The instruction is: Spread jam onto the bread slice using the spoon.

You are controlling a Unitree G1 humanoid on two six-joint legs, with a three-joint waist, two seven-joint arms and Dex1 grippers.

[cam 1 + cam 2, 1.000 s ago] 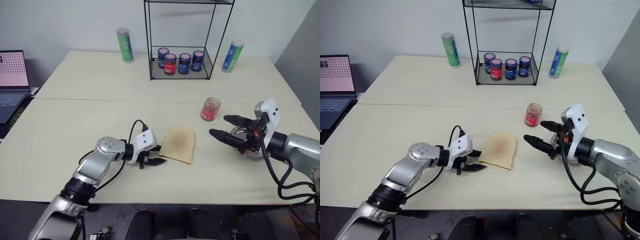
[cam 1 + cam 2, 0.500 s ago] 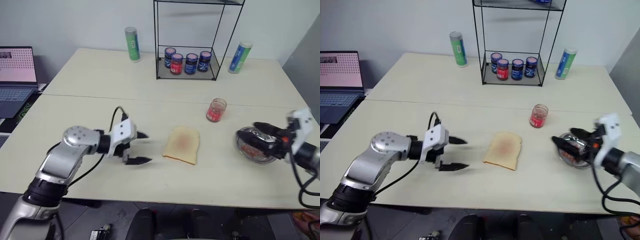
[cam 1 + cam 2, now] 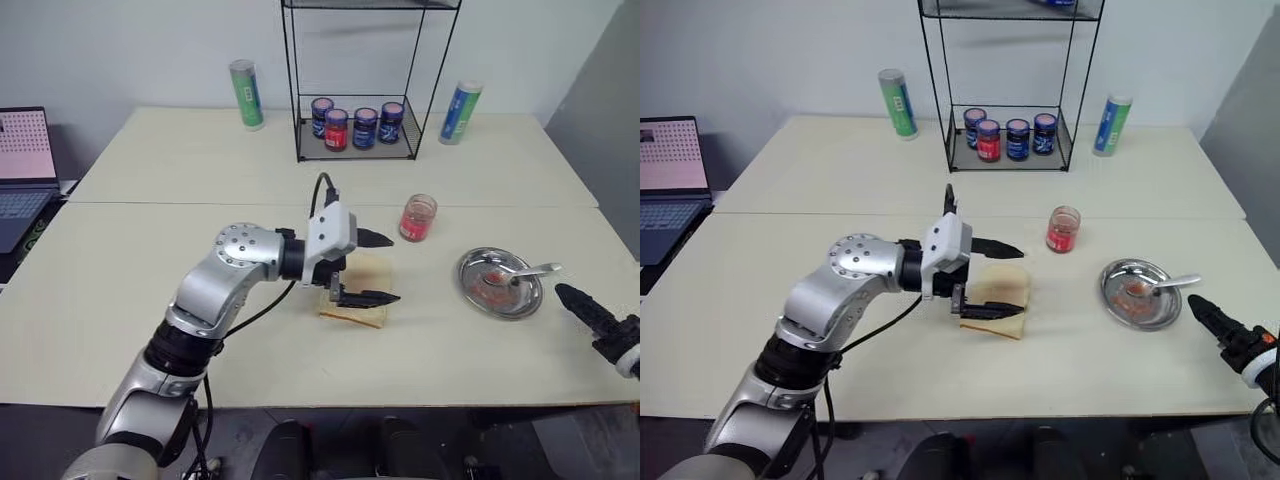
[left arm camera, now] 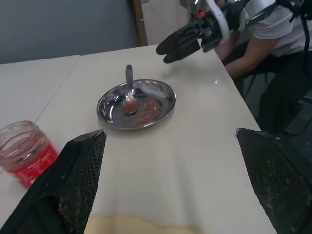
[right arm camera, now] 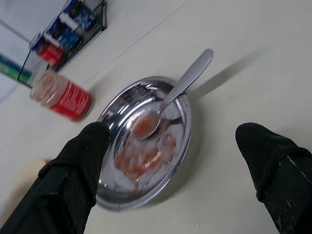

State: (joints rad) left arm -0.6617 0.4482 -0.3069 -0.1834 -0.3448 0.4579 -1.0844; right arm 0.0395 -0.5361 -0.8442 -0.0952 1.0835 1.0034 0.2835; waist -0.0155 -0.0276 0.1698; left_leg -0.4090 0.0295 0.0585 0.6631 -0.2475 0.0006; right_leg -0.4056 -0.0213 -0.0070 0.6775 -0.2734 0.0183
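I expect the spoon to bring jam along to the bread slice when I raise it from the dish, since red jam (image 3: 495,277) lies in the spoon's bowl (image 3: 538,270).
The bread slice (image 3: 992,324) lies flat mid-table, its centre browner. Just above it hovers my left gripper (image 3: 998,280), open, one finger over the slice's far edge and one over its near edge, holding nothing. The jam (image 3: 419,217) is a lidless glass jar just beyond the slice to the right. The spoon (image 5: 180,90) rests in a round metal dish (image 3: 470,290), bowl down in red smears, handle over the rim. My right gripper (image 5: 170,127) is open and empty, off the dish's right side near the table's edge.
A black wire rack (image 3: 415,150) with several lidded jars stands at the back. A green tube (image 3: 245,92) and a blue-green tube (image 3: 458,112) flank it. A laptop (image 3: 25,160) sits far left. A seated person (image 4: 273,29) is beyond the table's right end.
My left gripper opened wider, rose and swung right to hang over the bread slice. My right gripper pulled back to the right and down, away from the dish, where the spoon lies.
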